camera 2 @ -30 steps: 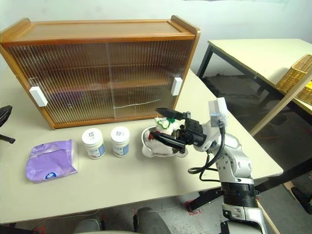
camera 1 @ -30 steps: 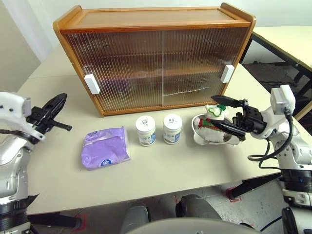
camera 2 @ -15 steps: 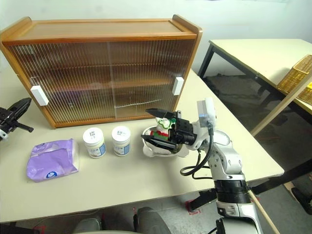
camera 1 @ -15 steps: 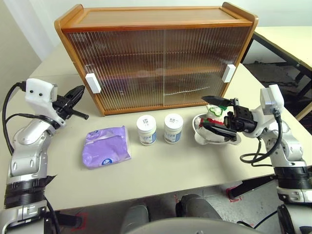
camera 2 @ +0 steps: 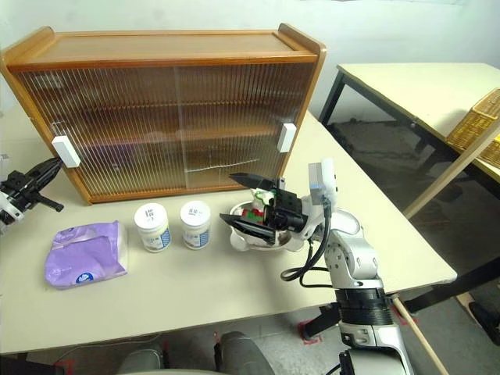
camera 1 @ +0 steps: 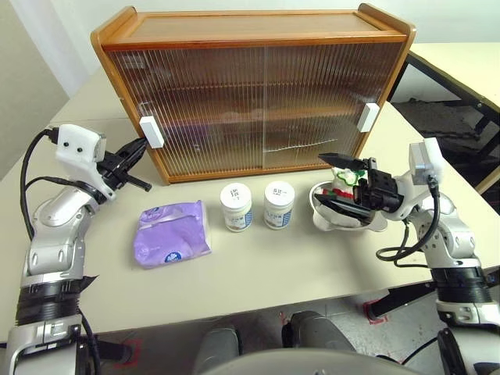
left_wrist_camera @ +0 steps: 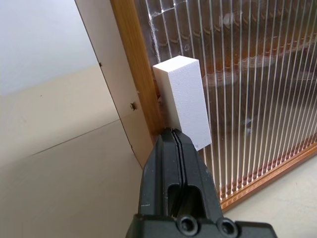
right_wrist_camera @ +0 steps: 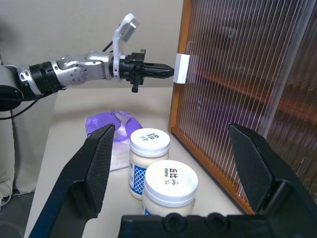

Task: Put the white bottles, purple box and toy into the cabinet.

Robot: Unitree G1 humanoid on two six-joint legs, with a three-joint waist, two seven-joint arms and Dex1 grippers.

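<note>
The left gripper's closed fingers meet the white handle's outer side, so the robot should keep pushing toward the other white handle until the cabinet's shelves lie open.
The cabinet stands at the back of the table with both ribbed doors closed. My left gripper is shut, and its tip is right against the lower end of the left door's white handle. Two white bottles stand side by side in front of the cabinet. Left of them the purple packet lies flat. The toy sits in a white dish, partly hidden by my open right gripper, whose fingers reach over the dish towards the bottles.
A white handle sits on the right door. A second table with black legs stands to the right, and a wicker basket is on it. The table's front edge runs close below the objects.
My left gripper has moved forward and to the right, up to the cabinet's left handle, staying shut. The right gripper has stayed open at the dish.
</note>
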